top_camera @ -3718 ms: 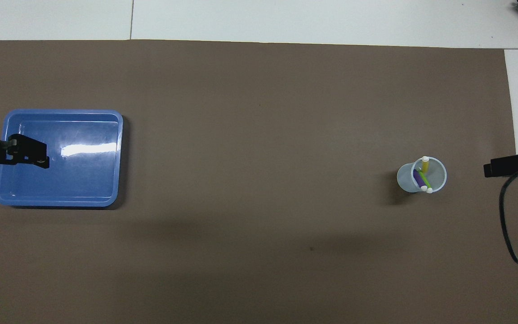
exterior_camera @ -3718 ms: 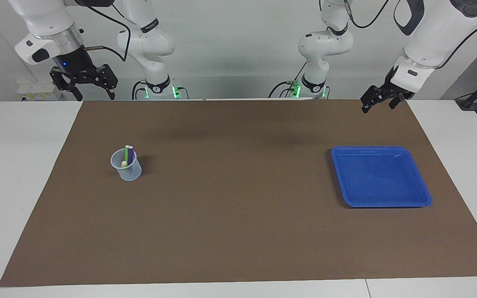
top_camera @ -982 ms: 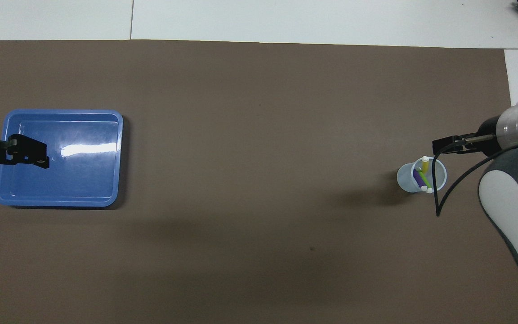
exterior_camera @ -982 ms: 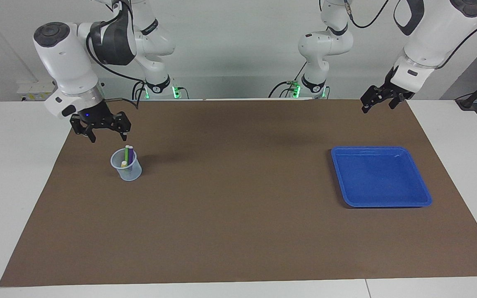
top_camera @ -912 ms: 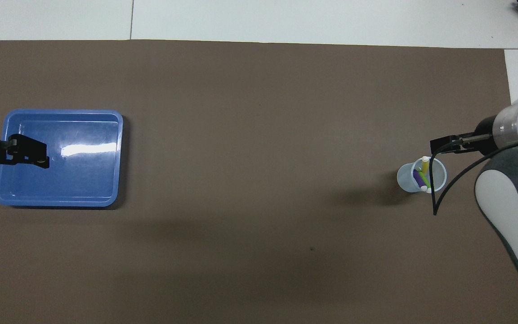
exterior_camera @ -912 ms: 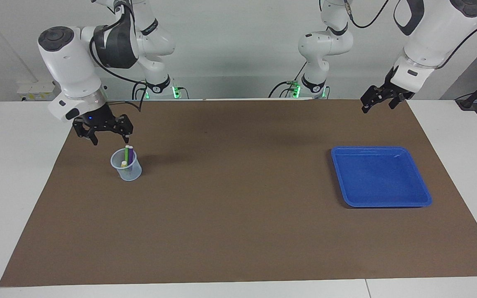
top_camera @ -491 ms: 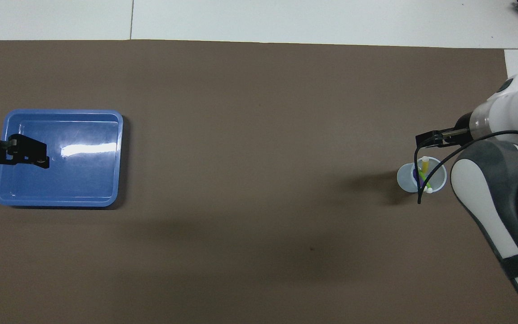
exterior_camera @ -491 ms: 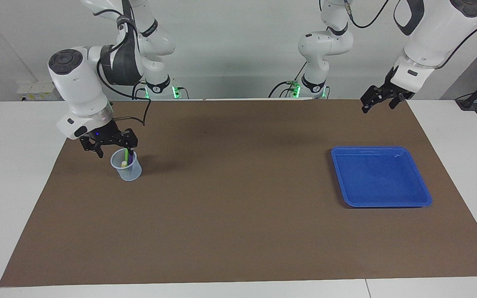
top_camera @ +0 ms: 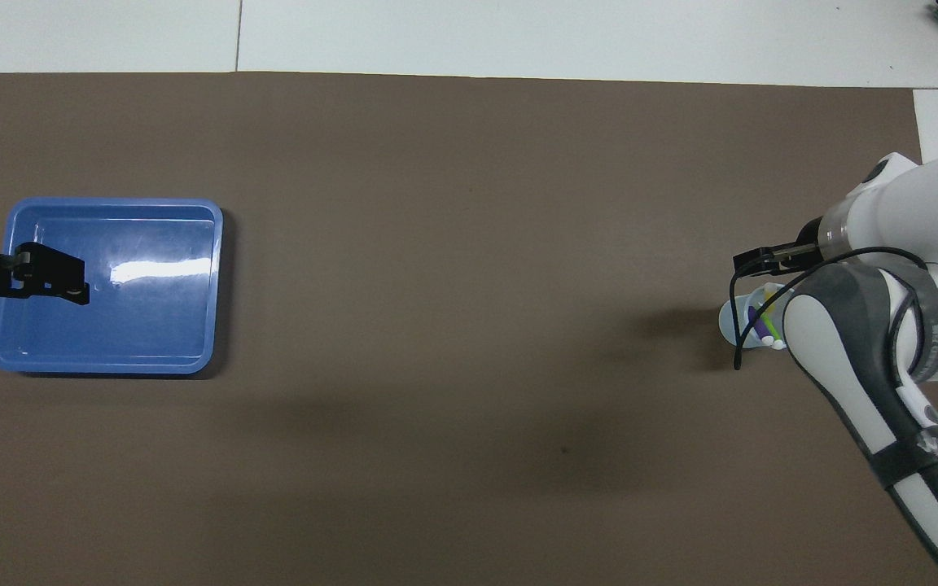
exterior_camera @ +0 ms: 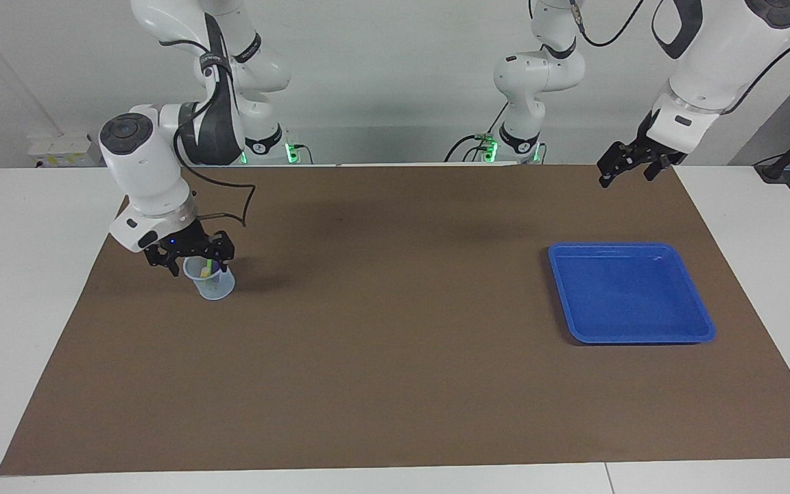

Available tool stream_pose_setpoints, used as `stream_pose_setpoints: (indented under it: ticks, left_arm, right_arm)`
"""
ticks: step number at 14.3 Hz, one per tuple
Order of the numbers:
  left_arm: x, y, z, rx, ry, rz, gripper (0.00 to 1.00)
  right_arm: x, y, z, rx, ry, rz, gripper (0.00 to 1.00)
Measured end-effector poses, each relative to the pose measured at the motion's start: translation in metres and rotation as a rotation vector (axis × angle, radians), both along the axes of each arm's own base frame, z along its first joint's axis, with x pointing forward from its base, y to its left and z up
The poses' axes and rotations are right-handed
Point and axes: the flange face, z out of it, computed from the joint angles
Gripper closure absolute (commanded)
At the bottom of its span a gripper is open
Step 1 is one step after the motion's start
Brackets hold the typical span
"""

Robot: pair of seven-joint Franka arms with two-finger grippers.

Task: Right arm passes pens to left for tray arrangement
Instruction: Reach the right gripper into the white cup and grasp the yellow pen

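Note:
The open fingers of my right gripper are still off to one side of the pen tops (exterior_camera: 208, 266), so they should keep easing in over the cup's opening (top_camera: 752, 314) until they can close on a pen.
The three pens stand in a small pale-blue translucent cup (exterior_camera: 215, 287) toward the right arm's end of the table. In the facing view the green pen (exterior_camera: 211, 264) shows best. The overhead view shows the purple (top_camera: 753, 319), green (top_camera: 769, 327) and yellow (top_camera: 771, 298) pens in the cup (top_camera: 729, 319). My right gripper (exterior_camera: 200, 263) is open, lowered near the cup's mouth with its fingers on either side of the pen tops. The blue tray (exterior_camera: 631, 245) lies empty toward the left arm's end; it also shows in the overhead view (top_camera: 111, 202). My left gripper (exterior_camera: 625, 171) waits open, raised by the mat's edge.
A brown mat (exterior_camera: 395, 357) covers most of the white table (exterior_camera: 25, 274). A black cable (top_camera: 735, 342) hangs from the right wrist beside the cup. In the overhead view the right arm (top_camera: 860, 358) covers part of the cup.
My right gripper has come down from above the mat's corner and moved close to the cup, now low beside the pen tops. The left arm, pens, cup and tray have not moved.

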Motion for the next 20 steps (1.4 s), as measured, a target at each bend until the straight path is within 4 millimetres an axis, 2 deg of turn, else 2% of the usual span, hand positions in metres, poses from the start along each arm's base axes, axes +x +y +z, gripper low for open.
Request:
stream_pose_setpoints:
  ticks: [5,11,16,20]
  left_arm:
    - [0.000,0.000,0.000,0.000,0.000,0.000,0.00]
    - [0.000,0.000,0.000,0.000,0.000,0.000,0.00]
    - [0.000,0.000,0.000,0.000,0.000,0.000,0.00]
    - [0.000,0.000,0.000,0.000,0.000,0.000,0.00]
  right_arm:
    - [-0.014,0.001,-0.021,0.002,-0.017,-0.001,0.02]
    - [-0.019,-0.001,-0.029,0.002,-0.041,-0.004,0.15]
    - [-0.023,-0.004,-0.035,0.002,-0.035,-0.008,0.19]
    - [-0.030,-0.014,-0.043,0.000,-0.016,-0.024,0.27]
